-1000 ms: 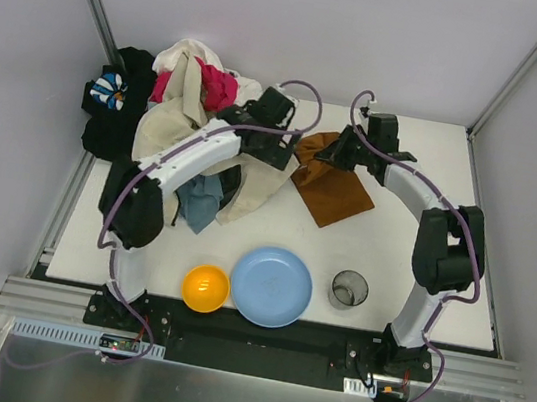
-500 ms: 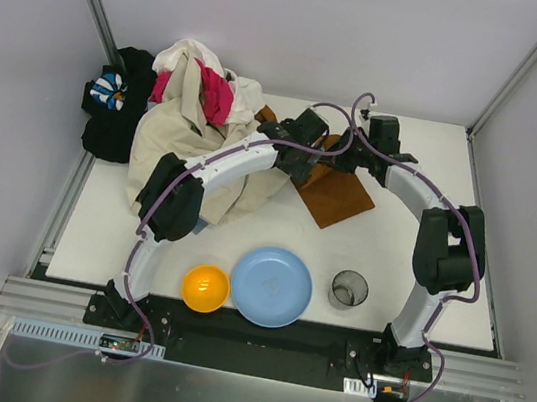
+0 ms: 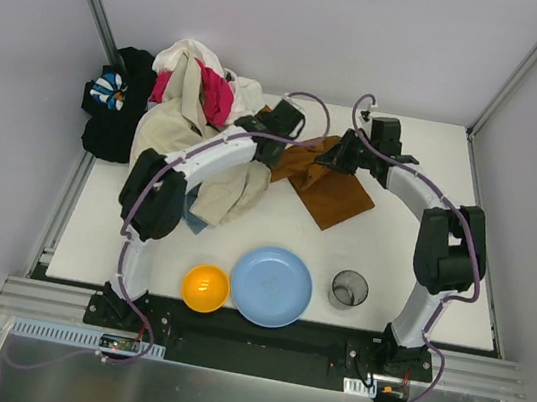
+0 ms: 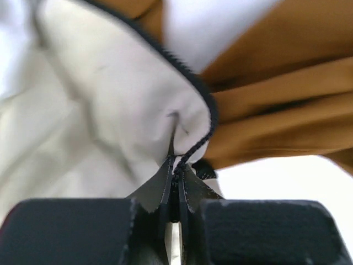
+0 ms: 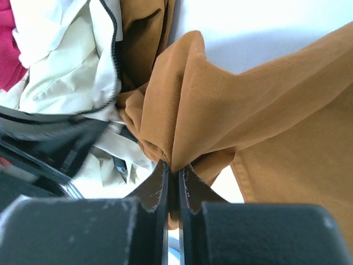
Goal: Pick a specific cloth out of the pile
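Note:
Next, my left gripper pulls the cream garment out of the way by its black zipper edge [image 4: 207,98] before I lift the rust-brown cloth [image 5: 122,99], because the garment covers part of the cloth.
The rust-brown cloth [image 3: 335,196] lies spread on the table right of the pile [image 3: 175,116], bunched where it meets the cream garment [image 3: 225,185]. My right gripper [image 3: 334,156] is shut on a raised fold of the cloth [image 5: 265,110], pinched at the fingertips of the gripper [image 5: 175,168]. My left gripper [image 3: 270,153] sits at the pile's right edge. In the left wrist view this gripper [image 4: 177,165] is shut on the black zipper edge of the cream garment [image 4: 110,110], with the brown cloth [image 4: 276,110] just behind.
A blue plate [image 3: 272,287], an orange bowl [image 3: 206,288] and a dark cup [image 3: 349,289] stand along the near edge. A black garment [image 3: 108,126] hangs over the table's left side. Pink fabric [image 3: 214,92] tops the pile.
My left gripper swung right toward the brown cloth, came back a little and closed on the cream garment's edge. The cream garment shifted and now covers most of the blue-grey cloth. The right arm held still.

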`<move>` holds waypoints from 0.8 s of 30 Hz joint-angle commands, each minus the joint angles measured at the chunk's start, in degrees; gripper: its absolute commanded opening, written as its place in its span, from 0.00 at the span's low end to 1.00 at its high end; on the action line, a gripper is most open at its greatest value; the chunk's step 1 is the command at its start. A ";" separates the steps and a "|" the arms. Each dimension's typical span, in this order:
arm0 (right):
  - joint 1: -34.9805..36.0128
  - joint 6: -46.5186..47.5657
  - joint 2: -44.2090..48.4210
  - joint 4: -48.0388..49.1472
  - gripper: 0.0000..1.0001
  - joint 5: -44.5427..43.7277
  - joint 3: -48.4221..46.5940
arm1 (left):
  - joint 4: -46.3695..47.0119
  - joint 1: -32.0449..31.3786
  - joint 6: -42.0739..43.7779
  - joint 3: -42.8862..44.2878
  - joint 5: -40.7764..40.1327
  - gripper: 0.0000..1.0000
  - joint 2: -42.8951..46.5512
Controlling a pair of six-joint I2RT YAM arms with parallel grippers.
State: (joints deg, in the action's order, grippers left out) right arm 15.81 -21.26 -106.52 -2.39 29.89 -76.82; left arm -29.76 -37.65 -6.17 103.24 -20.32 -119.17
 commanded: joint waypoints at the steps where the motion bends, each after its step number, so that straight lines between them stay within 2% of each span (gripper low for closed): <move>1: -3.24 1.92 3.42 0.46 0.01 0.78 0.44 | 0.14 10.82 0.38 -5.41 -2.02 0.00 13.16; 8: -7.63 3.85 7.90 -1.91 0.01 0.35 1.84 | -0.65 24.62 1.61 -8.84 -8.68 0.00 19.50; 17: -15.11 7.45 13.88 -5.77 0.01 -3.17 4.13 | -4.34 42.73 -2.44 -14.03 -9.74 0.00 24.07; 20: -15.20 10.17 13.53 -9.99 0.01 -5.36 2.20 | -5.92 45.37 -3.75 -14.65 -10.53 0.00 24.08; 23: -14.93 11.93 13.09 -13.51 0.01 -6.68 1.15 | -7.85 45.47 -4.81 -14.47 -10.27 0.00 23.46; 24: -14.50 12.72 13.09 -14.99 0.05 -7.47 0.53 | -8.29 45.47 -5.25 -14.38 -9.92 0.00 23.20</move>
State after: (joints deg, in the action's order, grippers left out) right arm 2.15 -13.56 -95.92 -12.93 28.40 -72.07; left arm -33.58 7.33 -9.58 89.08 -26.20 -97.97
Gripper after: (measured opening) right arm 0.042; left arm 0.006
